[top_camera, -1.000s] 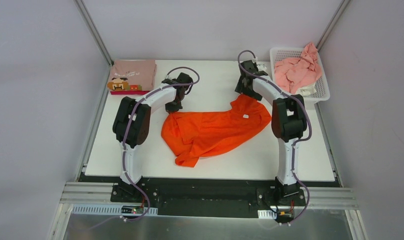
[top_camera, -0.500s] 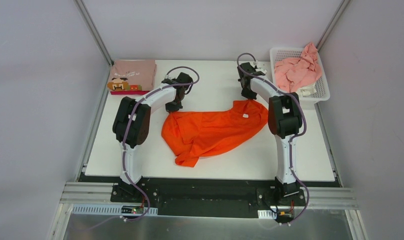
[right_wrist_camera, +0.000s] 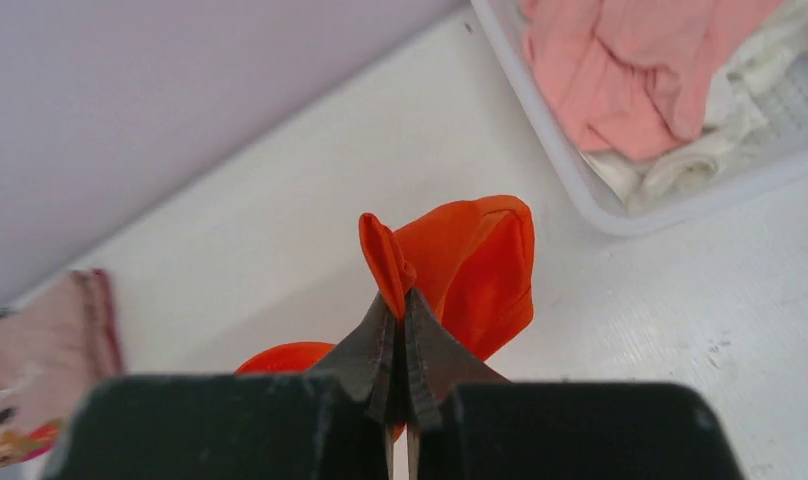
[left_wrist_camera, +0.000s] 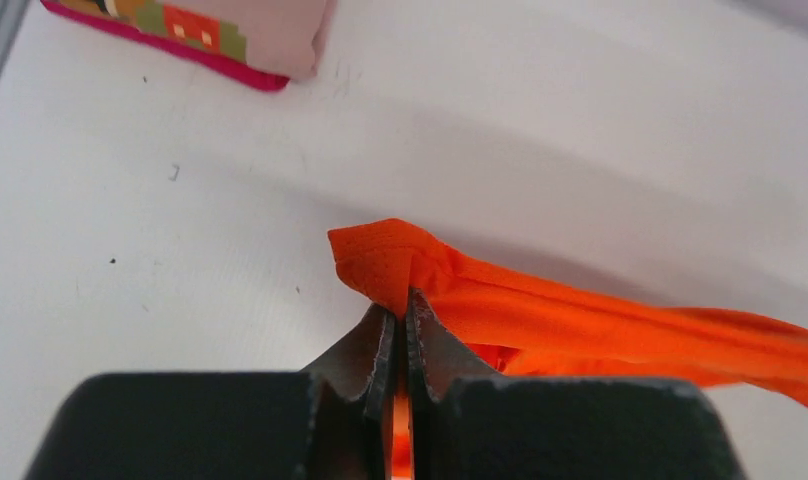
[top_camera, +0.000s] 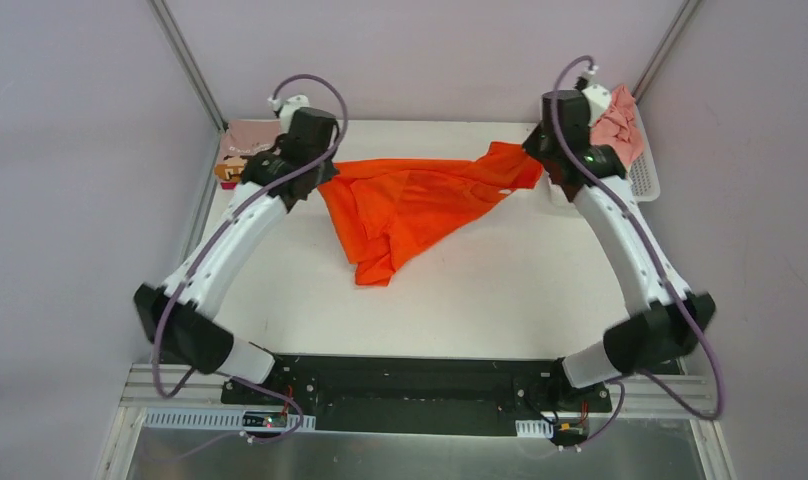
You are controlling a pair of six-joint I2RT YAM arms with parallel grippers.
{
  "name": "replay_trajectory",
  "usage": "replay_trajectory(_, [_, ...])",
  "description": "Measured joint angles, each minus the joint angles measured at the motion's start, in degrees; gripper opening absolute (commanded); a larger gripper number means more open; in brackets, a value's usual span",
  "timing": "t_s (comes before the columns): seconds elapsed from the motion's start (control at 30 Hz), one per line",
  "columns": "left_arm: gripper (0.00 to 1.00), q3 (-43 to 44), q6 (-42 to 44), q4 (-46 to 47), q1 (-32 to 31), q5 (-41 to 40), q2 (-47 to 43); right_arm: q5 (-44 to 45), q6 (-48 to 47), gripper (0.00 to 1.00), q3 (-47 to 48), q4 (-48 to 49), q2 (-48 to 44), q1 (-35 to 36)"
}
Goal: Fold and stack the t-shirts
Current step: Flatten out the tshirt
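The orange t-shirt's lower part point(top_camera: 380, 240) hangs down bunched up, so the robot's left gripper and right gripper should spread it flat toward the table's front edge point(top_camera: 410, 347) before folding.
The bright orange t-shirt point(top_camera: 410, 200) hangs stretched in the air between both arms above the back of the table, its lower part drooping to the tabletop. My left gripper point(left_wrist_camera: 400, 300) is shut on one corner of the orange t-shirt point(left_wrist_camera: 580, 320). The other end of the orange t-shirt point(right_wrist_camera: 475, 265) is pinched in my right gripper point(right_wrist_camera: 400, 298). A folded dusty-pink t-shirt point(top_camera: 242, 140) with a pixel face lies at the back left, partly hidden by my left arm; it also shows as a folded dusty-pink t-shirt point(left_wrist_camera: 220, 30) on a magenta layer.
A white lattice basket point(top_camera: 648, 172) at the back right holds crumpled light pink cloth point(right_wrist_camera: 620, 70) and some white cloth. Metal frame posts and grey walls close in the table at the back and sides.
Both arms have risen and swung toward the back, lifting the orange t-shirt off the table and spreading it between them. The right gripper closed on its corner.
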Motion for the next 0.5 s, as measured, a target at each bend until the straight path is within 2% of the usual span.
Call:
replay_trajectory(0.17, [0.00, -0.11, 1.22, 1.97, -0.04, 0.85, -18.18, -3.91, -0.63, 0.00, -0.44, 2.12, -19.61, 0.07])
replay_trajectory(0.27, [0.00, -0.24, 2.10, 3.56, -0.09, 3.82, -27.58, -8.04, -0.55, 0.00, -0.31, 1.97, -28.02, 0.15])
replay_trajectory(0.5, [0.00, 3.10, 4.13, 4.33, -0.09, 14.47, -40.96, -18.97, 1.36, 0.00, 5.31, -2.47, -37.97, 0.37])
